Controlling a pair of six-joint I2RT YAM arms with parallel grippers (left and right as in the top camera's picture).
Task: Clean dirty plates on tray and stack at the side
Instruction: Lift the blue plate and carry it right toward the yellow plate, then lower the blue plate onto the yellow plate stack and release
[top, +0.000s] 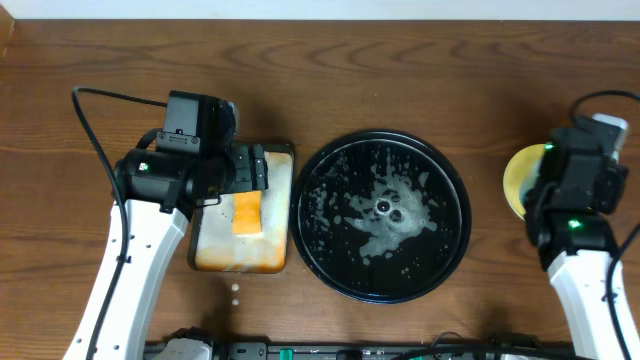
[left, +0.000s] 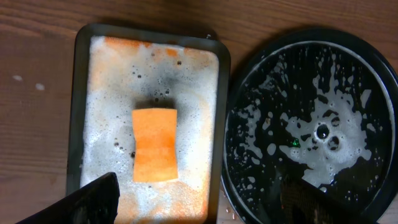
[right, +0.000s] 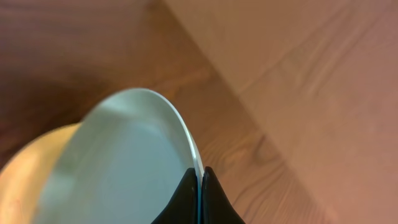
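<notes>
My right gripper should keep lowering the blue plate (right: 176, 121) by its rim until it rests on the wood (right: 217, 124) beside the yellow plate, because that spot is free.
The round black tray (top: 385, 215) lies mid-table, speckled with foam and water, with no plate on it; it also shows in the left wrist view (left: 311, 124). My right gripper (right: 199, 177) is shut on the rim of a pale mint-blue plate (right: 118, 162), held over a pale yellow plate (right: 25, 180) at the table's right side. In the overhead view the yellow plate (top: 520, 180) shows beside the right arm, which hides the blue one. My left gripper (left: 199, 202) is open and empty above the foamy pan. A third plate is not in view.
A rectangular metal pan (top: 242, 215) full of foam holds an orange sponge (top: 247, 212) left of the tray; both show in the left wrist view, pan (left: 84, 124) and sponge (left: 154, 144). Small foam drops (top: 234, 292) lie on the wood in front of the pan.
</notes>
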